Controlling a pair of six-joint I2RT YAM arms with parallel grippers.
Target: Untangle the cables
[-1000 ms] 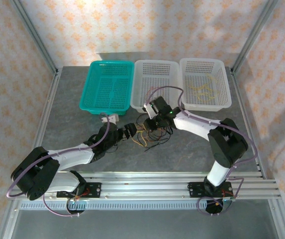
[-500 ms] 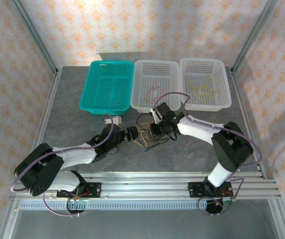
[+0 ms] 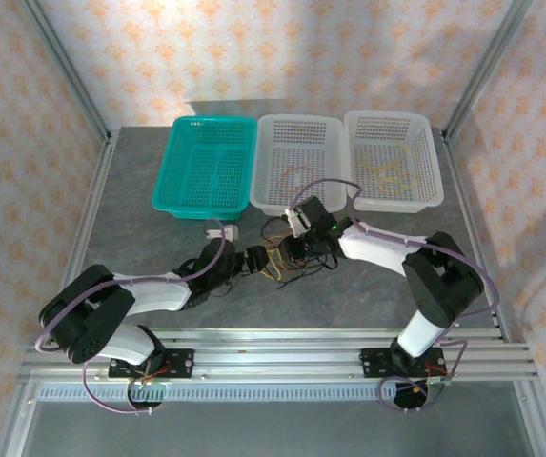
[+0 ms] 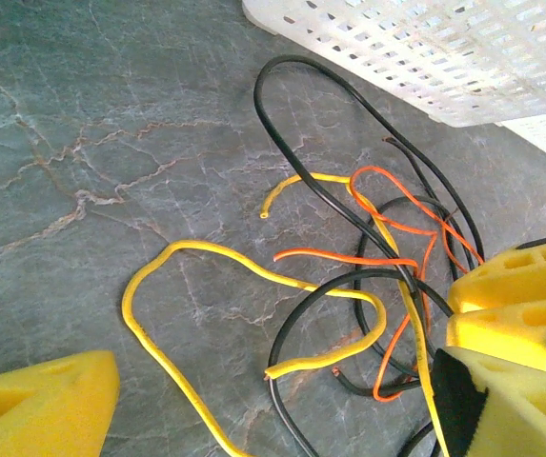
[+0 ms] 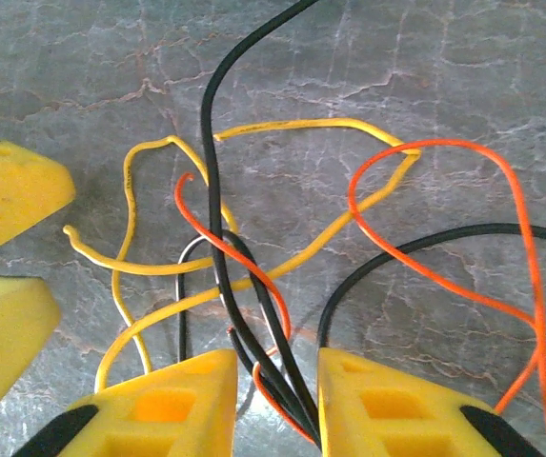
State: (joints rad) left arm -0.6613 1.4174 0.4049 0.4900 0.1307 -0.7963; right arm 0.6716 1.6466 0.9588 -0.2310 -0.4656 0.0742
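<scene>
Next, I pinch those black pieces [image 5: 292, 388] of loose cable still with my right gripper, since the yellow cable crosses [image 5: 227, 290] under them, before my left gripper pulls it away.
The cables [image 3: 287, 267] lie tangled on the grey table between my two grippers. In the left wrist view a yellow cable [image 4: 172, 246] loops across the stone, crossed by a black cable [image 4: 258, 105] and an orange-red cable [image 4: 349, 255]. My left gripper [image 4: 277, 381] stands wide open just left of the tangle [image 3: 256, 259], nothing between its fingers. My right gripper [image 5: 277, 381] sits low over the knot [image 3: 296, 249], jaws a little apart. Black strands [image 5: 206, 114] and an orange-red strand [image 5: 473, 148] run loosely through its gap. A yellow strand [image 5: 301, 124] lies beyond.
Three baskets stand at the back: a teal basket [image 3: 206, 167], a white middle basket [image 3: 322, 129] with an orange-red wire in it, and a white right basket [image 3: 423, 143] holding a yellow wire. The middle basket's corner [image 4: 425, 48] is close to the tangle.
My right gripper has come down from the middle basket's front edge onto the tangle, and its jaws have parted slightly. My left gripper has crept a little right, toward the cables.
</scene>
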